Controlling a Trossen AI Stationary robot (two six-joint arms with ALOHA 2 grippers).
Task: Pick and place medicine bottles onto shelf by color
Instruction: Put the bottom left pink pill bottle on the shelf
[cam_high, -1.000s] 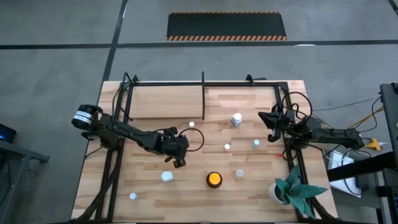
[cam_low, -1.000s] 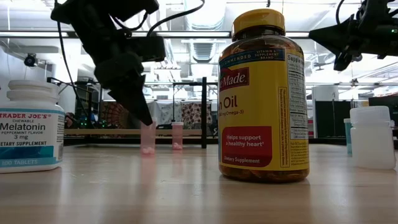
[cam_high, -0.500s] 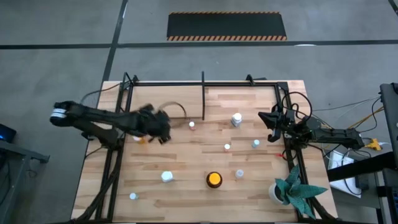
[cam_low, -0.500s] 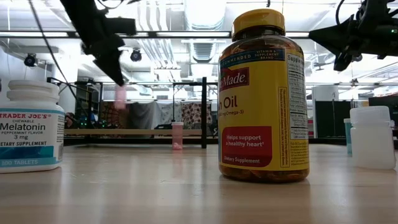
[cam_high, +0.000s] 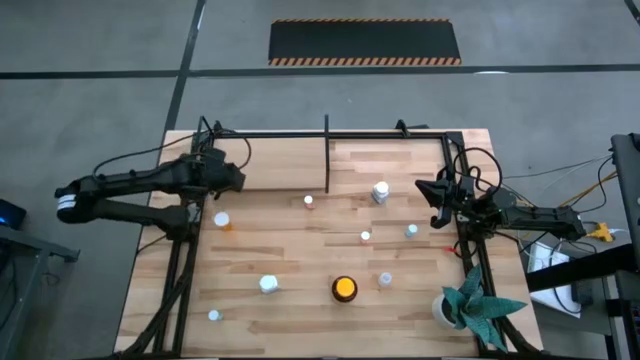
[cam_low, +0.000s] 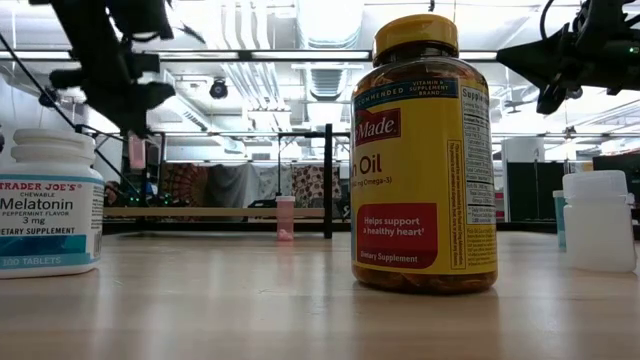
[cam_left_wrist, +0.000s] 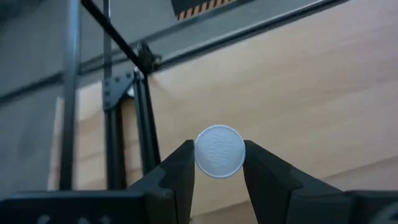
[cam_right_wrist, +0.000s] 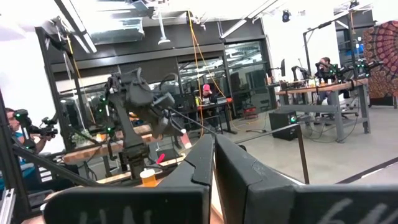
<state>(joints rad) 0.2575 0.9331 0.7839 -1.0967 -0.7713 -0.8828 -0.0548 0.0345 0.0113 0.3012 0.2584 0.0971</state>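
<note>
I carry on lowering the pink bottle (cam_low: 137, 153), hanging tilted over the open shelf board (cam_low: 126, 211), with my left gripper until the bottle's base touches the wood, then let go.
My left gripper (cam_high: 237, 178) is shut on a small pink-bodied bottle with a white cap (cam_left_wrist: 219, 151). It holds the bottle above the left part of the shelf's wooden board (cam_high: 270, 160), by the shelf's black left frame (cam_left_wrist: 142, 106). In the low view the bottle (cam_low: 136, 152) hangs below the gripper (cam_low: 135, 125). My right gripper (cam_high: 432, 195) waits shut and empty in the air at the table's right side; it also shows in the low view (cam_low: 545, 72). The divider post (cam_high: 327, 155) stands at mid-shelf. The amber jar (cam_high: 345, 288) stands on its base near the front. My left gripper pinches the bottle at its top, with the white cap's rim (cam_left_wrist: 202, 155) between its two fingers (cam_left_wrist: 180, 168). The fingers come from above, pointing down at a slant. The bottle hangs tilted below them, lifted clear of the table and the board.
A small orange bottle with a white cap (cam_high: 221, 219) stands just in front of the shelf's left end. Other bottles stand on the table: a white one (cam_high: 380, 191), tiny ones (cam_high: 308, 200) (cam_high: 366, 236) (cam_high: 411, 231) (cam_high: 385, 279), the Melatonin bottle (cam_high: 268, 284). A potted plant (cam_high: 470, 305) stands at the near right.
My left gripper has lifted the pink bottle off the table's middle. It has carried the bottle up and toward the far left, to above the shelf's left part. The bottle has tilted along with the gripper. The right arm has kept still.
</note>
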